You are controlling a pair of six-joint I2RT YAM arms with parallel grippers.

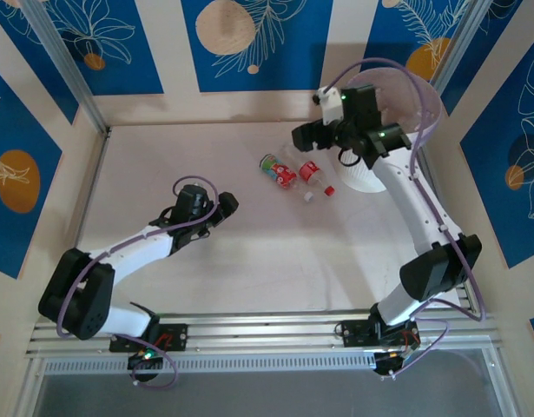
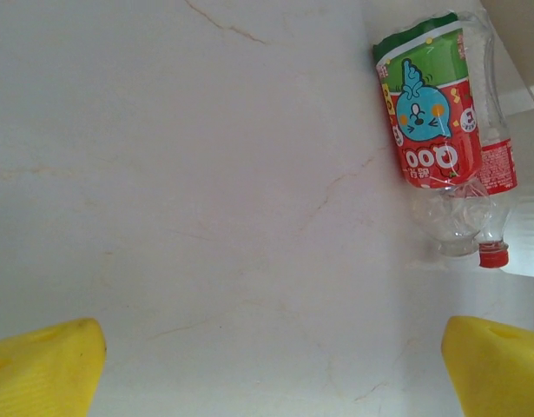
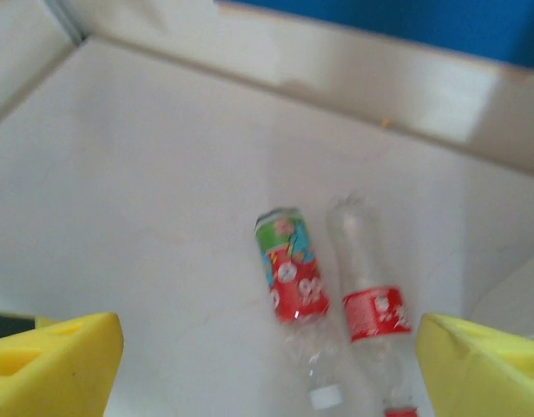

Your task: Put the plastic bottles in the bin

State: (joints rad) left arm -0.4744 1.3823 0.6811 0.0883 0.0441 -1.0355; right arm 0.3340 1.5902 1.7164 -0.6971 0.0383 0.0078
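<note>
A gap is between the white-capped bottle and the red-capped one, so my right gripper keeps going down until its fingers close across the green and red label (image 1: 278, 171).
Two clear plastic bottles lie side by side on the pale table. One has a green and red label (image 1: 278, 170) (image 2: 427, 113) (image 3: 291, 269) and a white cap (image 3: 326, 397). The other has a red label (image 1: 311, 173) (image 2: 497, 165) (image 3: 376, 313) and a red cap (image 2: 493, 256). The bin (image 1: 418, 109), white with a lilac liner, stands at the back right, partly hidden behind the right arm. My right gripper (image 1: 303, 135) (image 3: 267, 369) hovers open just behind the bottles, holding nothing. My left gripper (image 1: 225, 207) (image 2: 271, 373) is open over bare table, left of and nearer than the bottles.
Blue patterned walls with cream borders enclose the table on three sides. A metal rail (image 1: 249, 326) runs along the near edge by the arm bases. Bare table stretches to the left (image 1: 154, 165) and in front of the bottles.
</note>
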